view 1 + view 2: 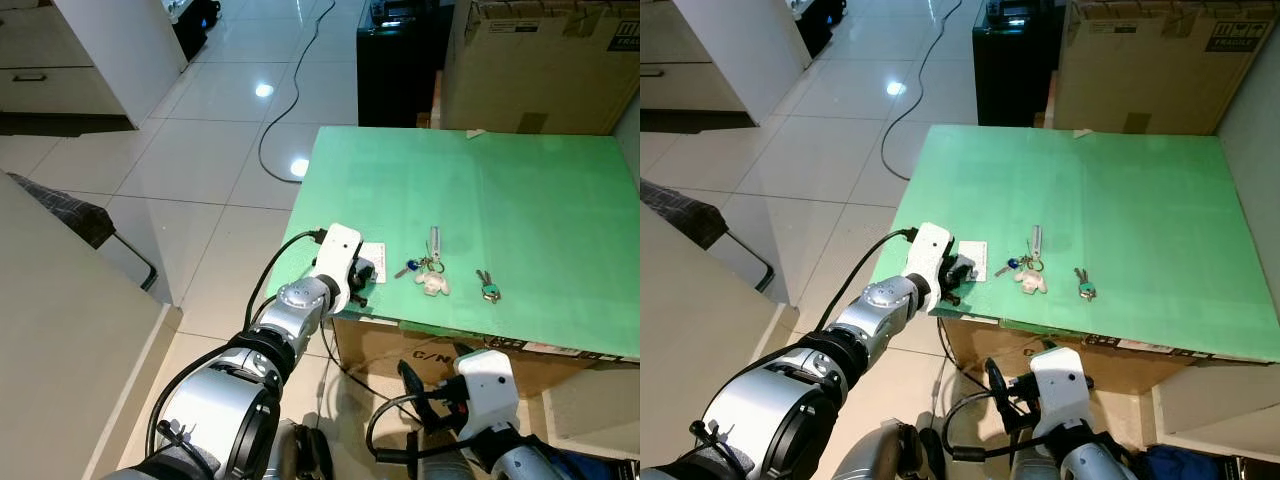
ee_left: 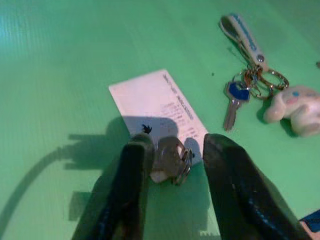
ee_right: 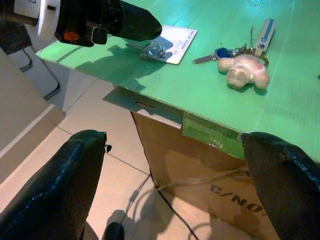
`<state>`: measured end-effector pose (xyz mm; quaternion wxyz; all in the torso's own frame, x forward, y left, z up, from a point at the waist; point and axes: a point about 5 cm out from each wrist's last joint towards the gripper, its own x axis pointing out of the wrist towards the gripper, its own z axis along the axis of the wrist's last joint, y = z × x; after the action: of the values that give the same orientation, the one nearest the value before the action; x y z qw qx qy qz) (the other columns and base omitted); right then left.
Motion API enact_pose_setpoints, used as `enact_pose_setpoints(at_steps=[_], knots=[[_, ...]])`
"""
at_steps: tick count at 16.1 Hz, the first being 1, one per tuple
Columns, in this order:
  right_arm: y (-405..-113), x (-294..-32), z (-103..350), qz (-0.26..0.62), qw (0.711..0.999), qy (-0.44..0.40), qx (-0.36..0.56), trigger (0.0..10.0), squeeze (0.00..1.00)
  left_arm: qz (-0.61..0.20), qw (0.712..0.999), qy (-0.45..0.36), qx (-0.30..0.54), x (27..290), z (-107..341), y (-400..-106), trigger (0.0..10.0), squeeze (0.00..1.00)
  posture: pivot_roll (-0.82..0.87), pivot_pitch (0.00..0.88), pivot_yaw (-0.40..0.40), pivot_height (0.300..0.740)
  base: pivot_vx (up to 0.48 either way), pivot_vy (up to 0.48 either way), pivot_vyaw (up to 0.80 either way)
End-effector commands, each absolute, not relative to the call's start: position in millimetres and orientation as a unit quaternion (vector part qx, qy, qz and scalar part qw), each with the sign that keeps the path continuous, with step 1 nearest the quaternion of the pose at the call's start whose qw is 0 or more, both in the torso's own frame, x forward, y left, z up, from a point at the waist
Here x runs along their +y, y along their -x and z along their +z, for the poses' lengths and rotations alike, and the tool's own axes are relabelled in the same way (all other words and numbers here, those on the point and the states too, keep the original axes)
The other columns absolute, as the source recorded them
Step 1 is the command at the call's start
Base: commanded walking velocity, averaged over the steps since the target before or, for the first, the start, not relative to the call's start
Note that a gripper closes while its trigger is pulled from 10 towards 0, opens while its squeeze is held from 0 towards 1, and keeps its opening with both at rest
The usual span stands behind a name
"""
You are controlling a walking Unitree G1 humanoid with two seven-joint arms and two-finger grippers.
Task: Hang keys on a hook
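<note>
My gripper will make the white card (image 1: 374, 258) come along and dangle when I lift the key ring (image 2: 184, 164), because the white card is attached to the key ring.
A silver key on a ring (image 2: 170, 160) lies on the green table (image 1: 480, 190) at its near left edge, partly on a white card (image 2: 160, 107). My left gripper (image 2: 176, 142) is just above the table with its fingers open over the white card. To its right lie a bunch (image 1: 428, 272) with a blue-headed key, a strap and a white plush charm, and a small teal-headed key (image 1: 487, 288). My right gripper (image 3: 172, 137) hangs wide open in front of the table's front edge, holding nothing.
The table top rests on a cardboard box (image 3: 200, 165). Behind it stand a large cardboard box (image 1: 540, 60) and a black cabinet (image 1: 400, 60). A black cable (image 1: 290, 100) snakes over the tiled floor on the left, near a beige cabinet (image 1: 60, 330).
</note>
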<state>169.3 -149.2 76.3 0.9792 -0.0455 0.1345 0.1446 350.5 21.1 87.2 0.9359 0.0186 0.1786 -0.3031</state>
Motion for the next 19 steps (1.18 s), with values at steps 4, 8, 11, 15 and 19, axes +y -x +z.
enact_pose_setpoints(at_steps=[4, 8, 11, 15, 19], knots=[[-167, -146, 83, 0.149, 0.98, 0.041, 0.122, 10.0, 0.0, -0.371, 0.907, 0.02, 0.2, -37, 89, -326, 10.0, 1.0, -0.31, 0.231, 0.177, 0.686, 0.0, 0.0, 0.0], [-166, -145, 82, 0.151, 0.98, 0.041, 0.124, 10.0, 0.0, -0.381, 0.901, 0.0, 0.207, -39, 84, -322, 10.0, 0.0, -0.32, 0.237, 0.178, 0.686, 0.0, 0.0, 0.0], [-164, -142, 85, 0.157, 0.979, 0.041, 0.12, 10.0, 0.0, -0.375, 0.905, -0.011, 0.2, -41, 83, -320, 10.0, 0.0, -0.32, 0.245, 0.178, 0.686, 0.0, 0.0, 0.0], [-161, -141, 87, 0.162, 0.979, 0.042, 0.119, 10.0, 0.0, -0.374, 0.907, -0.029, 0.193, -42, 82, -319, 10.0, 0.0, -0.33, 0.251, 0.178, 0.686, 0.0, 0.0, 0.0], [-156, -138, 90, 0.164, 0.978, 0.045, 0.119, 10.0, 0.0, -0.372, 0.908, -0.015, 0.191, -48, 84, -318, 10.0, 0.0, -0.35, 0.27, 0.18, 0.686, 0.0, 0.0, 0.0]])
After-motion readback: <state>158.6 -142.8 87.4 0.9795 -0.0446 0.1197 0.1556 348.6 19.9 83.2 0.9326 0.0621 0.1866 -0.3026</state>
